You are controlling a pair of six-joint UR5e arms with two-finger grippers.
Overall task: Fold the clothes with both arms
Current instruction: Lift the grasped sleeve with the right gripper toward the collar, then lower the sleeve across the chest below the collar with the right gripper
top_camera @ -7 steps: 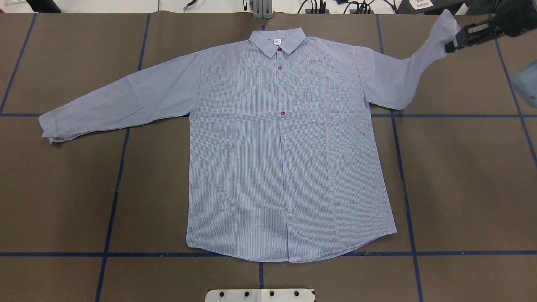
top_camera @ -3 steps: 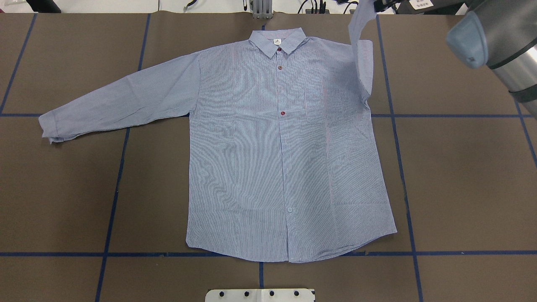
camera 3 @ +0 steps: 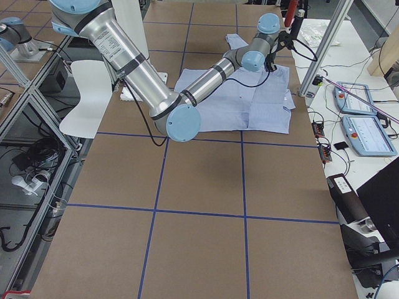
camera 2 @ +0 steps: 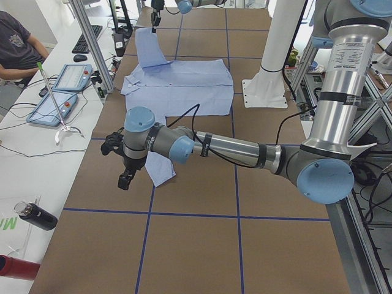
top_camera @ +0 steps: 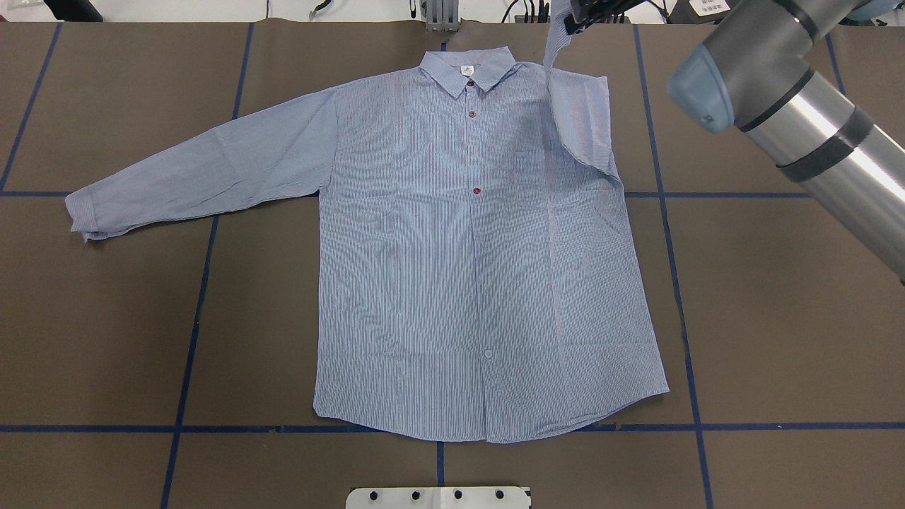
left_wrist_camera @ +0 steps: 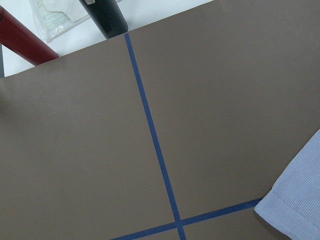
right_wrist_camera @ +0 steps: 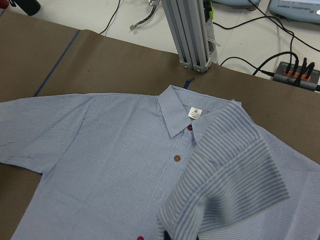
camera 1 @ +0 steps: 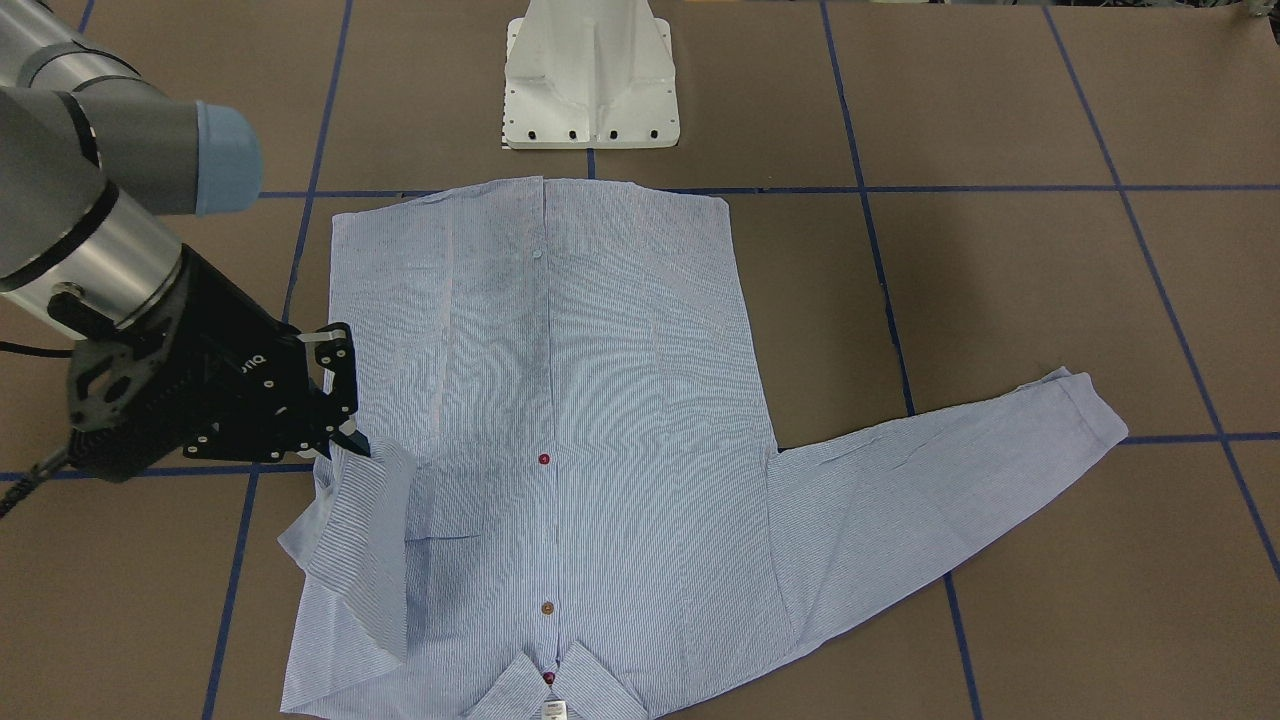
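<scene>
The chest is flat and clear in front of the raised cuff (right_wrist_camera: 245, 175), so the robot's right gripper should go on carrying the cuff across until it rests past the buttons (camera 1: 630, 540).
The light blue striped shirt (top_camera: 452, 247) lies flat and buttoned, collar toward the far edge. My right gripper (top_camera: 576, 14) is shut on the cuff of the shirt's right sleeve (top_camera: 580, 120) and holds it up over the shoulder, so the sleeve drapes inward across the chest. The front view shows this gripper (camera 1: 350, 438) pinching the raised cuff. The other sleeve (top_camera: 198, 170) lies stretched out flat. My left gripper (camera 2: 125, 179) hangs just beside that sleeve's cuff (camera 2: 158, 168); whether it is open or shut I cannot tell. The left wrist view shows only the cuff's corner (left_wrist_camera: 295, 200).
The white pedestal base (camera 1: 590, 80) stands at the shirt's hem side. Blue tape lines (top_camera: 191, 318) cross the brown table. An aluminium post (top_camera: 440, 14) rises beyond the collar. A person (camera 2: 18, 49) sits at a side desk with tablets, and bottles (camera 2: 37, 215) lie nearby.
My right gripper has carried the sleeve cuff from the far right leftward to above the shoulder, folding the sleeve inward. The right arm's elbow has swung into view. The rest of the shirt stays put.
</scene>
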